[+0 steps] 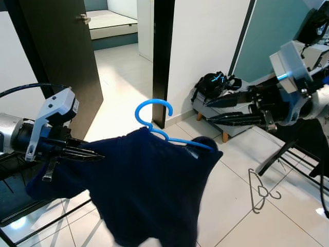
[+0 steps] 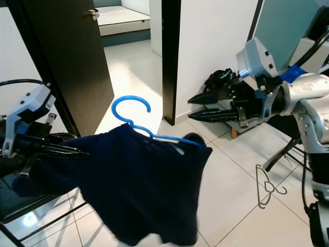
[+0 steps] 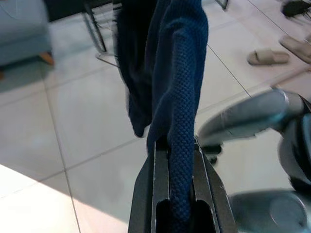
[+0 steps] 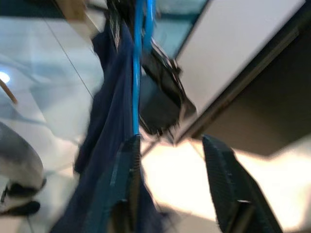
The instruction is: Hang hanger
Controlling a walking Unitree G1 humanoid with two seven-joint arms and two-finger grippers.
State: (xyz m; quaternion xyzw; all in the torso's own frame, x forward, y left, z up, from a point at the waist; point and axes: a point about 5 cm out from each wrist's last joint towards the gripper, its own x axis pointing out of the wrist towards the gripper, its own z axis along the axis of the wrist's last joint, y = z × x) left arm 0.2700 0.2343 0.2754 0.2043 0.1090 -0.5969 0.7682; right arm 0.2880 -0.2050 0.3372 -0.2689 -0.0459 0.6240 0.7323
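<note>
I expect the navy garment (image 1: 149,185) to follow and hang loosely below when I turn the hanger, because the hanger's blue bar (image 1: 206,147) goes into the garment's shoulder cloth.
A blue plastic hanger (image 1: 154,114) carries a dark navy knit garment (image 1: 149,185) in mid air before me, its hook pointing up. My left gripper (image 1: 95,153) is shut on the garment's left edge; in the left wrist view the knit cloth (image 3: 180,121) is pinched between the fingers (image 3: 163,184). My right gripper (image 1: 212,110) hovers open to the upper right, apart from the hanger's right end (image 1: 203,145). In the right wrist view the blue hanger bar (image 4: 138,73) runs past one open finger (image 4: 124,179).
A dark door (image 1: 61,56) stands open on the left, leading to a bright tiled room. A black bag (image 1: 213,85) lies by the white wall. A wire hanger (image 1: 259,191) lies on the floor tiles at right, beside black rack legs (image 1: 288,157).
</note>
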